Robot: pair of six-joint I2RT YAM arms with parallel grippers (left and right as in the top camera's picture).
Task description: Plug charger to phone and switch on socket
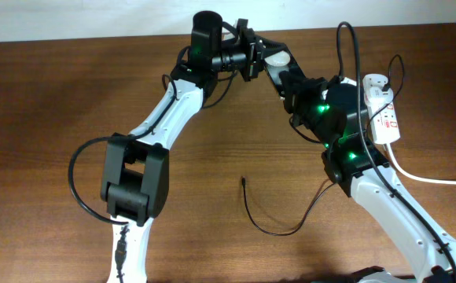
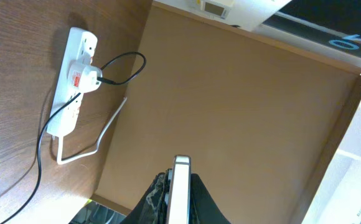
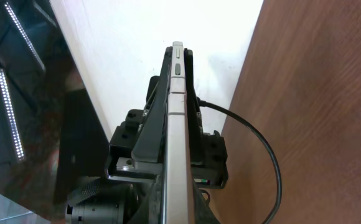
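Note:
Both grippers are holding the phone (image 1: pixel 278 74), and the cable's plug tip (image 1: pixel 244 182) lies free. My right gripper should leave the phone to my left gripper and take hold of the cable.
The phone (image 1: pixel 276 57) is held off the table at the back centre, between both grippers. It shows edge-on in the left wrist view (image 2: pixel 181 171) and in the right wrist view (image 3: pixel 177 106). My left gripper (image 1: pixel 255 56) (image 2: pixel 180 202) is shut on one end of it. My right gripper (image 1: pixel 285 75) (image 3: pixel 178 208) is shut on the other end. The charger's thin black cable (image 1: pixel 279 231) lies looped on the table, its plug tip (image 1: pixel 244 181) free. Its white adapter (image 1: pixel 377 93) (image 2: pixel 84 78) sits in the white socket strip (image 1: pixel 385 118) (image 2: pixel 66 106) at the right.
The socket's thick white cord (image 1: pixel 436 179) runs off to the right edge. The back table edge lies just behind the grippers. The right arm (image 1: pixel 346 149) stands between the socket and the cable loop. A brown panel (image 2: pixel 230 112) rises beyond the table edge.

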